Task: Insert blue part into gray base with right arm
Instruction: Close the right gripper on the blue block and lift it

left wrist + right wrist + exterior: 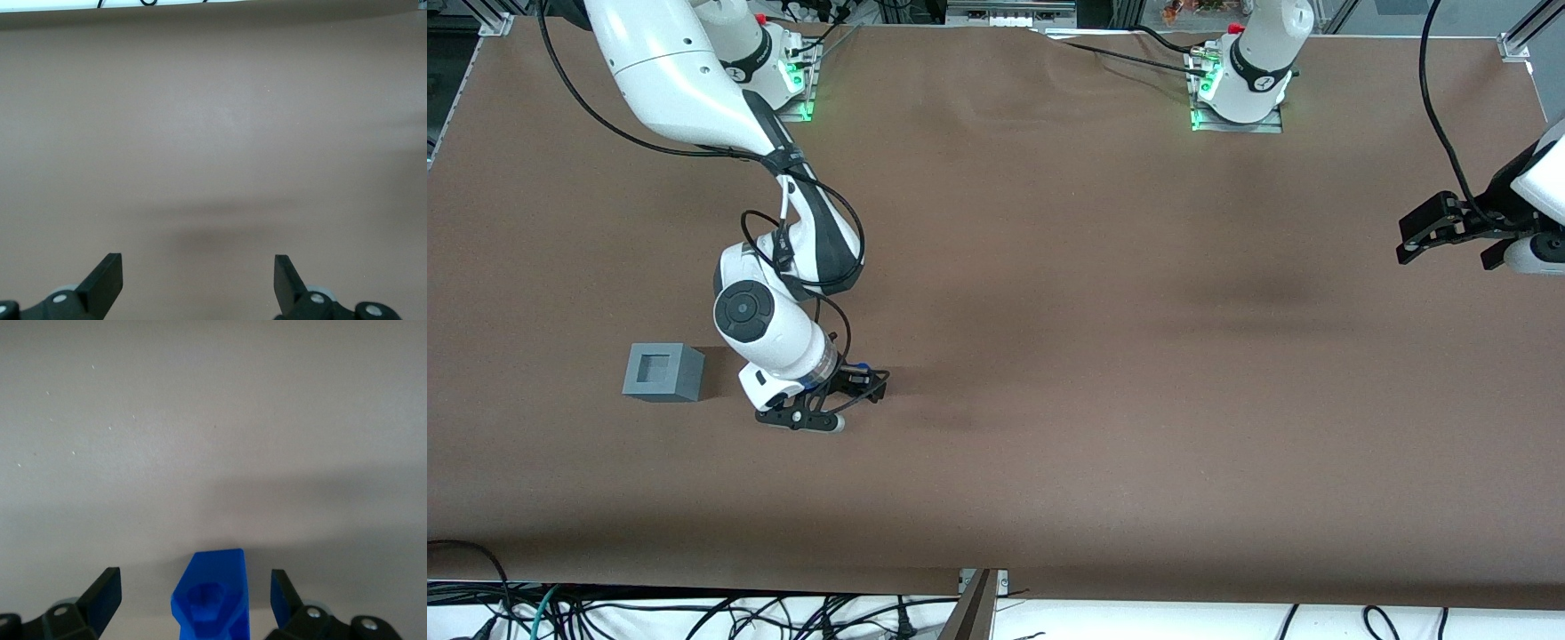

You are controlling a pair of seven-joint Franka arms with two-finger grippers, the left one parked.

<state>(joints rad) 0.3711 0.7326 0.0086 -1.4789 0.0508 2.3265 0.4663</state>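
The blue part will still stand out above the base when the robot pushes it in, because the square hollow in the gray base (653, 368) looks shallow.
The blue part (212, 597) lies on the brown table between the two black fingers (103, 593) of my right gripper (195, 587). The gripper is open, with a gap on each side of the part, so neither finger touches it. In the front view the gripper (800, 416) hangs low over the table and the arm's hand hides the blue part. The gray base (663, 372), a cube with a square recess in its top, stands on the table beside the gripper, a short way toward the working arm's end. The base does not show in the right wrist view.
The brown table cover (1049, 311) stretches wide toward the parked arm's end. The arm's black cables (840, 307) loop around the wrist above the gripper. The table's front edge (996, 591) has cables below it.
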